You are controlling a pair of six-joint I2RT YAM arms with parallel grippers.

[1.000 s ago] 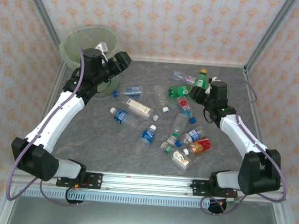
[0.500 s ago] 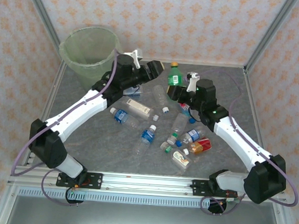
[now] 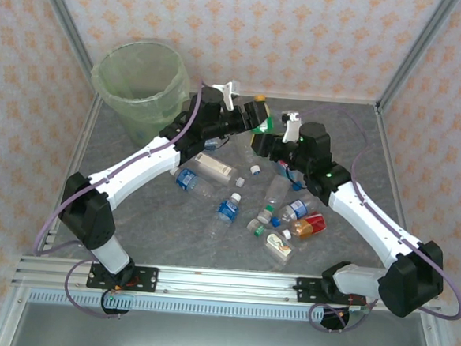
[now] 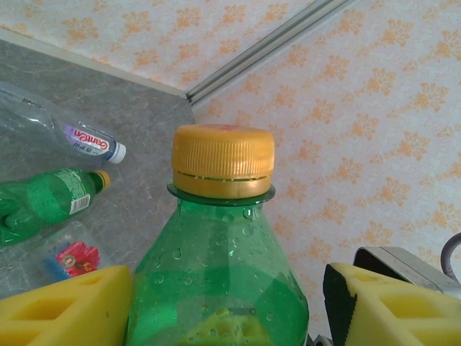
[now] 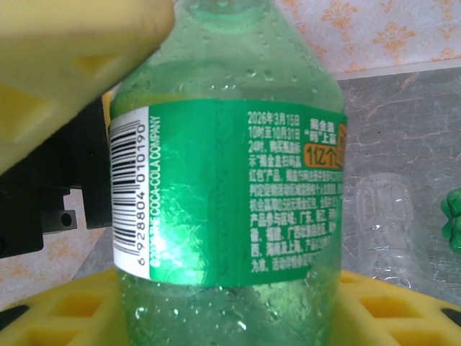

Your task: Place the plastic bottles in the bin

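My right gripper is holding the green bottle far from the bin [image 3: 140, 83]. Next, my left gripper takes the bottle by its shoulder [image 4: 220, 249] and brings it to the bin.
My right gripper [image 3: 271, 141] is shut on a green plastic bottle [image 3: 264, 126] with an orange cap, held upright above the table's far middle. Its yellow pads [image 5: 50, 317] press the bottle's lower body [image 5: 230, 187] below the green label. My left gripper [image 3: 254, 114] stands open around the same bottle's shoulder [image 4: 216, 281]. One pad [image 4: 72, 303] is at the bottle's edge, and the other pad [image 4: 374, 303] is a gap away. The bin [image 3: 104, 75], a pale-green bucket, stands at the far left corner. Several more bottles [image 3: 228, 208] lie on the table.
Loose bottles are scattered mid-table: a boxy clear one [image 3: 215, 168], a blue-capped one [image 3: 190, 180], an orange one [image 3: 310, 224]. A green bottle [image 4: 43, 202] and a clear one [image 4: 65, 130] lie behind the grippers. Metal frame posts [image 3: 408, 59] and patterned walls ring the table.
The left arm swung from the bin rightwards to the green bottle, and its jaws have narrowed. The right arm lifted that bottle and carried it left toward the middle.
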